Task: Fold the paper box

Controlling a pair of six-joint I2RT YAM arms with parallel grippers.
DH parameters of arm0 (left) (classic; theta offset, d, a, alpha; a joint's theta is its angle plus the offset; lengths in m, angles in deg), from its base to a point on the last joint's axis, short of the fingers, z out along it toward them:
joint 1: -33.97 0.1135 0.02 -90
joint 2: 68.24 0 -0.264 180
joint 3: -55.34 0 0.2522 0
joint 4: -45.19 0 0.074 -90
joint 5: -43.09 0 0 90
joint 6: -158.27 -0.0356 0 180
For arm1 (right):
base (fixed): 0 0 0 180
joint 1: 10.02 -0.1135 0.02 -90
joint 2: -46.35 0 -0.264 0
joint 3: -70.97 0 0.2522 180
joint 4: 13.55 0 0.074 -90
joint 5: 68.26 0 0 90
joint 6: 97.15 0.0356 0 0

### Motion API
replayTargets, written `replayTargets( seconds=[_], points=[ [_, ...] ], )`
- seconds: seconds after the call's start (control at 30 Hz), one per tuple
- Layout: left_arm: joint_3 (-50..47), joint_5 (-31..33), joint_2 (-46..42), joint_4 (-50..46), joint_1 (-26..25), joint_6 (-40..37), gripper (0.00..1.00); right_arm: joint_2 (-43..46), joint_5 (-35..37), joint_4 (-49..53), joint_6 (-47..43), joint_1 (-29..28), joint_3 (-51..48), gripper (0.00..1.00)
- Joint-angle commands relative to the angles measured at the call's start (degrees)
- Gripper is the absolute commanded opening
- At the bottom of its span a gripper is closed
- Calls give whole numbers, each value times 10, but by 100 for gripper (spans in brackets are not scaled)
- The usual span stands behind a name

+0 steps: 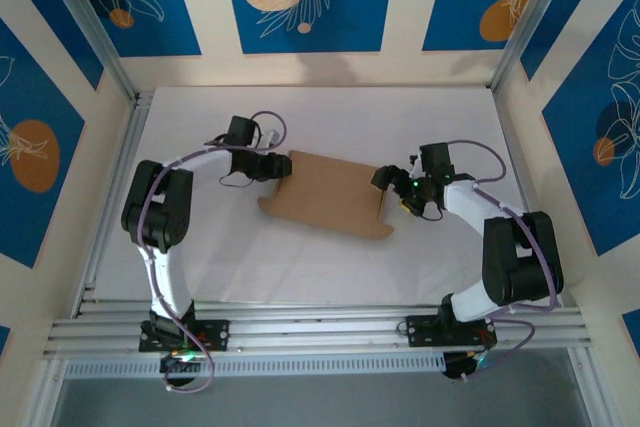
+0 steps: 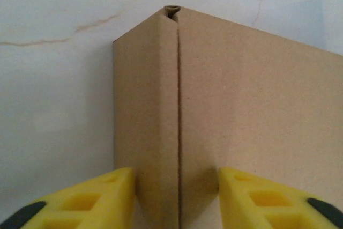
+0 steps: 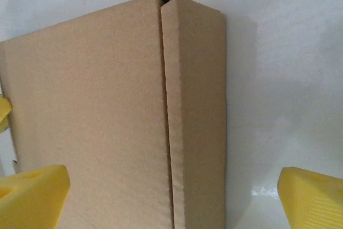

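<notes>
My gripper will turn the paper box, and it will swing round in one piece with the lid still down, because the lid lies snug along the paper box's side (image 3: 166,97).
The paper box (image 1: 330,195) is plain brown cardboard and lies on the white table between both arms. My left gripper (image 1: 283,167) is at its far-left corner. In the left wrist view the yellow fingers (image 2: 86,199) sit close on either side of a folded edge of the paper box (image 2: 241,105); I cannot make out whether they press on it. My right gripper (image 1: 385,187) is at the box's right end, where a flap stands up. In the right wrist view its jaws stand wide open around the box's side wall (image 3: 195,105), with the right finger (image 3: 313,197) well clear of the cardboard.
The white table (image 1: 320,117) is walled in by blue patterned panels at the back and both sides. Aluminium rails (image 1: 320,332) run along the near edge and up the left side.
</notes>
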Motion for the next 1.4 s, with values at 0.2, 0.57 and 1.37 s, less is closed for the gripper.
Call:
replayTargets(
  seconds=[0.2, 0.57, 1.37],
  points=[
    [3, -28, 45, -39, 30, -42, 22, -75, -104, -118, 37, 18, -31, 100],
    [-12, -93, 82, 8, 65, 7, 13, -146, -238, -205, 57, -3, -16, 99],
    [-56, 211, -241, -1, -59, -189, 57, -5, -225, -105, 171, -50, -4, 39]
  ],
)
